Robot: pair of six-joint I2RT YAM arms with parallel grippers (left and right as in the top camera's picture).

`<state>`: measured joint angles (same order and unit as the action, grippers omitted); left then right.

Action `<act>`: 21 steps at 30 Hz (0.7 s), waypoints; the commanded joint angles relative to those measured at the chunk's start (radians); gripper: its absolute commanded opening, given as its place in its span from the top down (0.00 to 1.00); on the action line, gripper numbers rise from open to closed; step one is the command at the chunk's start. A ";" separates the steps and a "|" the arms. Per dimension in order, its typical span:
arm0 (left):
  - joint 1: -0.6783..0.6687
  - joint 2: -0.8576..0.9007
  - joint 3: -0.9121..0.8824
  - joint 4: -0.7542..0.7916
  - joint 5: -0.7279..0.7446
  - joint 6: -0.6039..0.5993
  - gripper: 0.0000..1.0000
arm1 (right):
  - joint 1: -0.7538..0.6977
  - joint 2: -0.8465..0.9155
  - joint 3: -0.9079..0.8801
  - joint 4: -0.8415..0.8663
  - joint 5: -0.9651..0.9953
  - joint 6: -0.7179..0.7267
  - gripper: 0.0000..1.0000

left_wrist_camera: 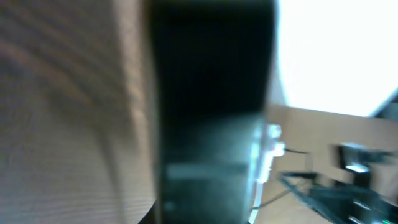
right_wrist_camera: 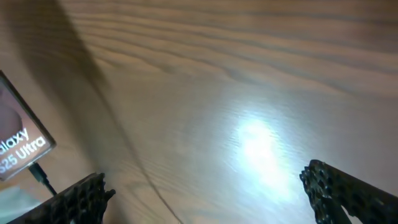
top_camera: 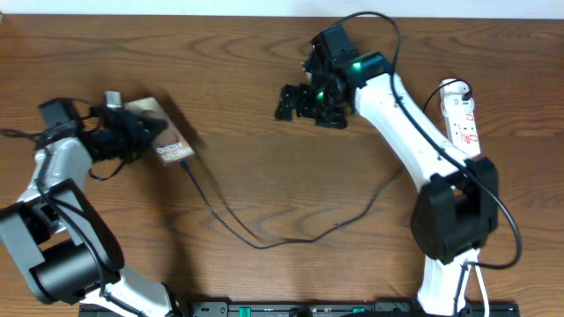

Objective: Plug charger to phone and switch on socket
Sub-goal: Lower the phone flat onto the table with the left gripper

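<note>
My left gripper should keep lowering the phone until it rests on the clear wood (top_camera: 209,155) and then let go, because the charger tip is in the phone's lower edge (top_camera: 183,162).
The phone (top_camera: 167,139) is a brownish slab with white lettering at the left of the table. My left gripper (top_camera: 132,132) is shut on its far end. In the left wrist view the phone (left_wrist_camera: 211,112) is a dark blur filling the middle, and my fingers are hidden. The charger (top_camera: 256,245) is a thin black cable, and its tip (right_wrist_camera: 39,173) sits at the phone's (right_wrist_camera: 18,146) lower edge. My right gripper (top_camera: 295,101) hovers open over bare wood in the middle back, its fingertips (right_wrist_camera: 84,196) wide apart. The socket (top_camera: 463,119) lies at the far right.
The charger cable loops across the table's middle from the phone, under the right arm, to the socket (top_camera: 454,220). The socket's white cord runs down behind that base. Bare wood (right_wrist_camera: 249,93) lies under the right gripper.
</note>
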<state>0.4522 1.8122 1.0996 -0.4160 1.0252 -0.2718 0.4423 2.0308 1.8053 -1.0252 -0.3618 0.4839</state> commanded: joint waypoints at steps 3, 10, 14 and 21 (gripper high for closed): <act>-0.099 -0.001 0.000 -0.017 -0.195 0.011 0.93 | 0.009 -0.013 0.010 -0.086 0.109 -0.036 0.07; -0.193 0.000 -0.011 -0.016 -0.317 -0.090 0.92 | 0.034 -0.013 0.010 -0.112 0.139 -0.035 0.05; -0.212 0.016 -0.021 -0.018 -0.320 -0.100 0.93 | 0.051 -0.013 0.010 -0.112 0.157 -0.027 0.04; -0.214 0.090 -0.044 -0.017 -0.311 -0.134 0.93 | 0.057 -0.013 0.010 -0.112 0.162 -0.025 0.03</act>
<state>0.2401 1.8778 1.0664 -0.4328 0.7040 -0.3889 0.4950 2.0220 1.8053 -1.1362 -0.2192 0.4625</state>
